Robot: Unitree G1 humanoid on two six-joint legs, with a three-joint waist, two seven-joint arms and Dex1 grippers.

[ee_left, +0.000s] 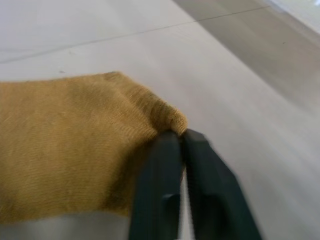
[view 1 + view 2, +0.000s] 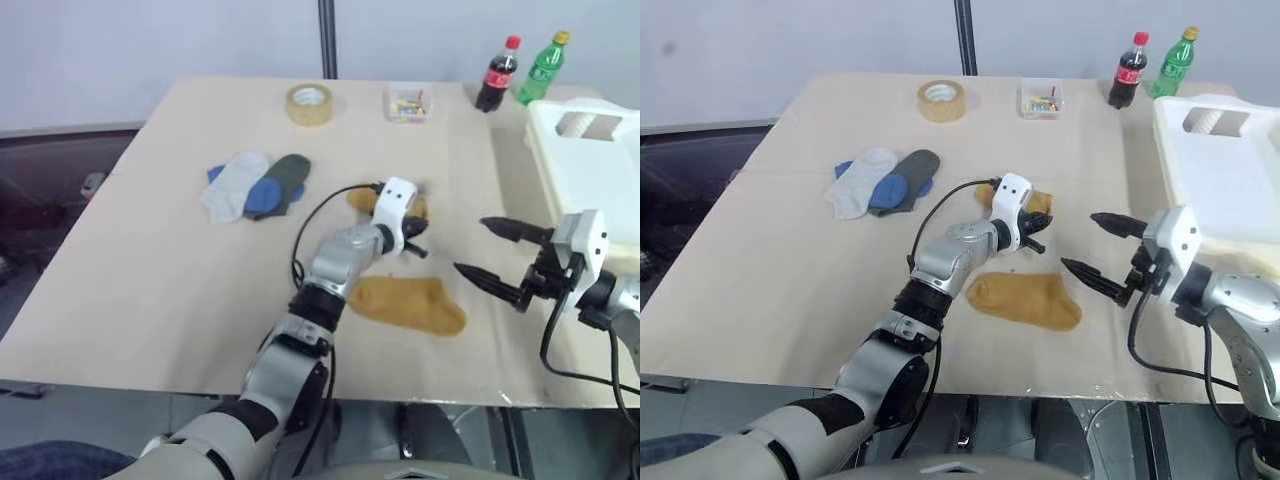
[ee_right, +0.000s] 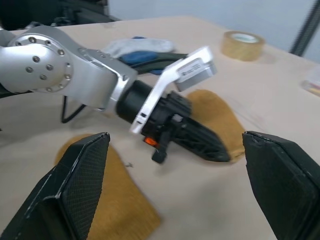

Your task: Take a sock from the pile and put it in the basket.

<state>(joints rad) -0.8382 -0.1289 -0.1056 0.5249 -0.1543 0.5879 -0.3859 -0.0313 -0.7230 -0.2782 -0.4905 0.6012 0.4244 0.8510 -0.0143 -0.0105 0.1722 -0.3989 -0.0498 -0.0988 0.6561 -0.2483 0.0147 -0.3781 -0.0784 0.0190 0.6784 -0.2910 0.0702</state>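
The mustard-yellow sock (image 2: pixel 364 200) should stay spread out when I carry it by both ends, and it should cover most of the second mustard sock (image 2: pixel 408 304), because both socks lie flat and lengthwise.
The pile (image 2: pixel 255 185) of white, blue and dark green socks lies flat at the table's back left. A mustard-yellow sock (image 1: pixel 75 145) lies near the table's middle, and my left gripper (image 1: pixel 180 136) has its fingers pressed together on that sock's puckered corner. In the right wrist view the same left gripper (image 3: pixel 220 152) rests low over this sock (image 3: pixel 215 112). A second mustard sock (image 2: pixel 410 303) lies flat just in front. My right gripper (image 2: pixel 475 245) hovers wide open to the right, holding nothing. The cream-white basket (image 2: pixel 590 160) stands at the right edge.
At the table's back stand a roll of tape (image 2: pixel 309 104), a small clear box (image 2: pixel 409 103), a cola bottle (image 2: pixel 497 75) and a green bottle (image 2: pixel 543 68). A black cable (image 2: pixel 315 225) loops off my left wrist.
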